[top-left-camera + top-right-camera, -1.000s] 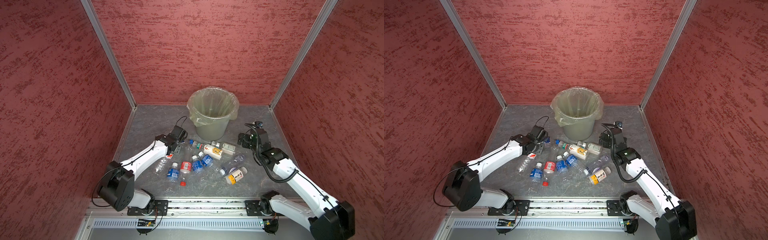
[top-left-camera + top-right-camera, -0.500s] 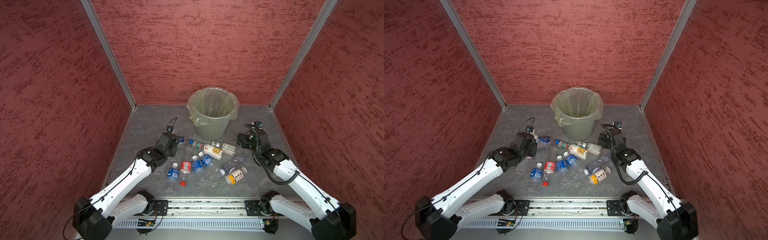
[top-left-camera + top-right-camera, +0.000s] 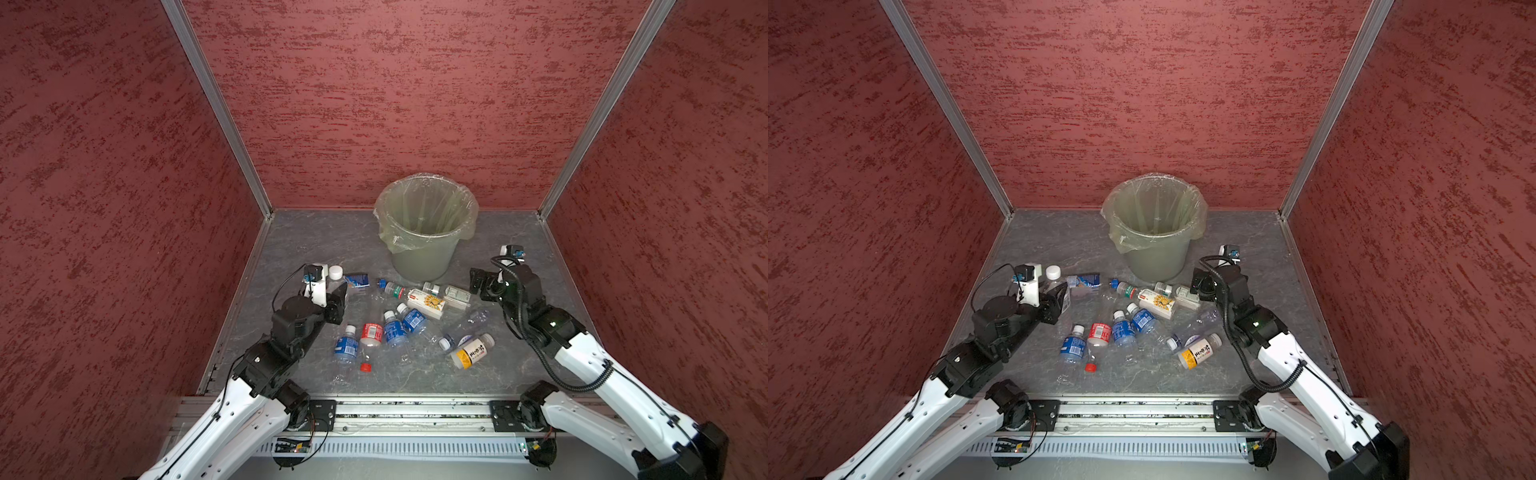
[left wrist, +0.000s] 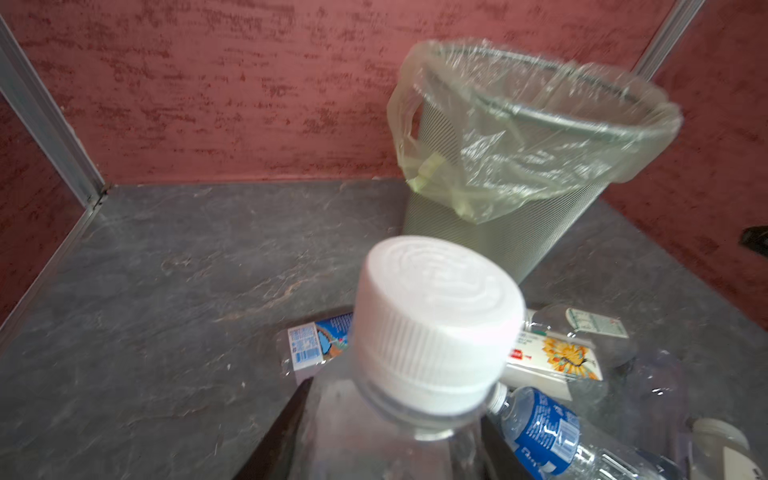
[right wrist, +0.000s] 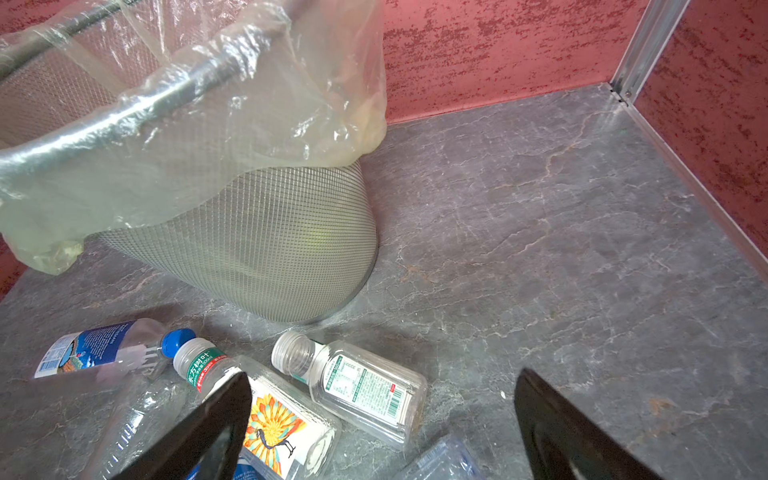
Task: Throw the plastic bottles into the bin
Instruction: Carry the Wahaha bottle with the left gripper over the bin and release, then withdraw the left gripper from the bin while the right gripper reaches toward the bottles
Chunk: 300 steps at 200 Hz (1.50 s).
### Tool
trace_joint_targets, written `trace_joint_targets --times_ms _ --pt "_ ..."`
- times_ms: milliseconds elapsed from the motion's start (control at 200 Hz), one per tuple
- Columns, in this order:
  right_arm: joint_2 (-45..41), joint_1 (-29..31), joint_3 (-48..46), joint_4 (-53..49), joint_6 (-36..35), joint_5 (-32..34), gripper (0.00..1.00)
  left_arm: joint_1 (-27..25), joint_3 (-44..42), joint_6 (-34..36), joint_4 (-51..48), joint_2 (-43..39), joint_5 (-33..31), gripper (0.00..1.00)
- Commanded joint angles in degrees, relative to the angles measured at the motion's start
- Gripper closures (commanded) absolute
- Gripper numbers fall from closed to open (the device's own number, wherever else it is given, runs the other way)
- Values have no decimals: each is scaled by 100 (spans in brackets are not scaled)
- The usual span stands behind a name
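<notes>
My left gripper should keep moving up and let go before it reaches the bin (image 3: pixel 426 206), tossing the bottle in, as the bottle's white cap (image 3: pixel 336 272) is clear of the pile and the bin stands open ahead to the right.
My left gripper (image 3: pixel 337 300) (image 3: pixel 1061 297) is shut on a clear plastic bottle with a white cap (image 3: pixel 336 272) (image 3: pixel 1053 272). The cap (image 4: pixel 436 320) fills the left wrist view between the dark fingers (image 4: pixel 291 419) and points towards the bin (image 4: pixel 498 232). The bin (image 3: pixel 424 245) (image 3: pixel 1154 249), lined with a bag, stands at the back middle. Several plastic bottles (image 3: pixel 392 328) (image 3: pixel 1123 330) lie scattered in front of it. My right gripper (image 3: pixel 478 284) (image 5: pixel 384 378) is open, hovering over a small clear bottle with a white-green label (image 5: pixel 361 386) to the right of the pile.
A clear bottle with a red cap (image 3: pixel 365 367) lies near the front of the pile. A white-yellow labelled bottle (image 3: pixel 428 301) and a crushed blue-labelled one (image 3: pixel 357 279) lie close to the bin's foot. Red walls enclose the grey floor (image 3: pixel 316 245) on three sides.
My left arm has swung round and drawn back to the left of the pile, and its gripper has closed on the clear white-capped bottle. The right arm has barely moved.
</notes>
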Motion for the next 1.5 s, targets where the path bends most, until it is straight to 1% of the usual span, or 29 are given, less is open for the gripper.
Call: trace_joint_targets --times_ms 0,45,276,466,566,626,691,807,917,1002,1037,1082,1122,1127,1132,1137,1142,1152,1197,1242,1293,1368,1498 --pt "2 119 -57 145 9 268 1 -23 -113 7 632 -407 437 55" --pt "45 157 -42 127 9 297 1 -29 -133 -25 685 -523 519 53" --pt "106 373 -71 112 -8 570 1 -32 -42 -139 910 -759 738 53" --pt "48 410 -131 142 -15 622 1 -34 196 -159 1331 -634 847 52" --pt "41 419 -139 152 -38 657 1 -30 437 -175 1669 -340 948 49" --pt "40 419 -134 161 -37 680 1 -23 688 -169 1857 -28 1034 46" --pt "31 426 -135 173 -44 688 1 -30 1016 -125 2106 492 1176 45" --pt "-50 427 -150 211 -44 710 1 11 1841 11 2677 1679 1459 45" --pt "-160 436 -165 261 -35 697 1 213 3162 6 3118 3212 1928 44" --pt "-176 428 -135 254 -26 706 1 459 4519 -201 3212 4491 2343 45" --pt "-179 435 -121 252 -25 706 1 555 5077 -331 3201 4919 2510 43" --pt "-169 428 -96 236 -16 713 1 654 5807 -426 3047 5565 2665 37" --pt "-163 431 -78 230 -13 720 1 746 6493 -557 2717 6131 2801 26" --pt "-163 430 -71 226 -11 720 1 749 6572 -565 2662 6193 2820 23" --pt "-158 429 -71 224 -10 728 1 755 6651 -573 2613 6259 2829 18" --pt "-160 433 -67 223 -9 733 1 771 6734 -590 2558 6323 2856 10" --pt "-162 435 -65 218 -9 735 1 779 6811 -608 2508 6385 2887 5" --pt "-160 436 -53 204 -4 728 1 792 6954 -627 2429 6505 2923 1" --pt "-163 437 -28 174 8 753 1 837 7430 -700 2080 6931 2972 0" --pt "-170 435 11 140 14 769 1 853 7580 -720 1935 7136 2938 0" --pt "-179 437 47 81 33 787 1 858 7446 -724 1982 7141 2877 0" --pt "-214 437 67 54 35 790 1 873 7075 -731 2176 6957 2828 0" --pt "-187 439 45 25 5 724 1 890 6566 -704 2184 6504 2834 0"
